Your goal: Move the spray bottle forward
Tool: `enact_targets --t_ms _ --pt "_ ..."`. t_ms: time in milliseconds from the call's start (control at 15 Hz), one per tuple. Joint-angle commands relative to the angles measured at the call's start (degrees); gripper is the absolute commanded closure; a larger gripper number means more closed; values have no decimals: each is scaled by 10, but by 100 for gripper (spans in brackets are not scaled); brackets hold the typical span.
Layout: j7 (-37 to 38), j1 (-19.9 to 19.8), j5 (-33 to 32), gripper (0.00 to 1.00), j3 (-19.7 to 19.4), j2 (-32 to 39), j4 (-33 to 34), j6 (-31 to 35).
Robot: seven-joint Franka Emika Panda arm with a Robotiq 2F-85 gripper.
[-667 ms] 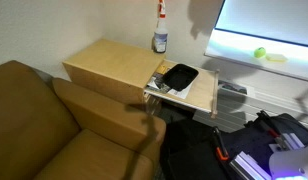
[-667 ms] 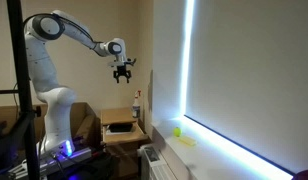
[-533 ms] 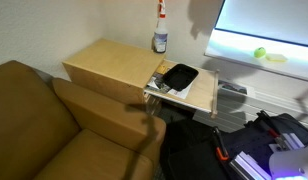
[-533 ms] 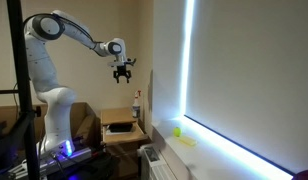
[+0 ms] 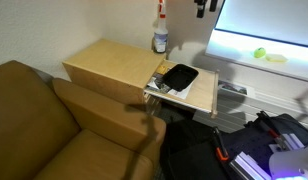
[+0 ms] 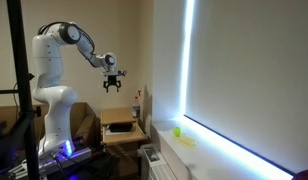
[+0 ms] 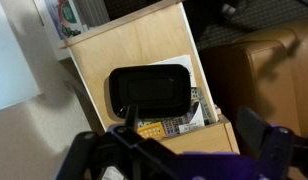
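I should swing toward the wall and grab the spray bottle by its red-orange nozzle, because my gripper is over the black tray [image 5: 180,77], short of the spray bottle.
The spray bottle [image 5: 159,32] stands upright at the back edge of the wooden table [image 5: 109,65], against the wall. Its red-orange nozzle is on top. It shows in both exterior views [image 7: 66,15]. A black tray [image 5: 179,76] lies on the table nearer the front; the wrist view [image 7: 149,92] shows it too. My gripper [image 6: 112,84] hangs open and empty in the air, well above the table and apart from the bottle. It shows at the top edge in an exterior view [image 5: 204,6]. Its fingers are spread wide in the wrist view [image 7: 179,150].
A brown sofa [image 5: 54,125] abuts the table. Papers and small items [image 7: 174,122] lie beside the tray at the table's edge. A green object [image 5: 260,52] sits on the bright window sill. Dark bags [image 5: 264,140] lie on the floor.
The arm has swung lower and away from the window. The gripper now enters the top of one exterior view. The bottle and tray have not moved.
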Motion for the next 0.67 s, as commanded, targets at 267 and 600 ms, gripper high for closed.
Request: enact_targets --t_ms 267,600 --pt "96 8 -47 0 31 186 281 6" --pt "83 12 -76 0 32 162 240 11"
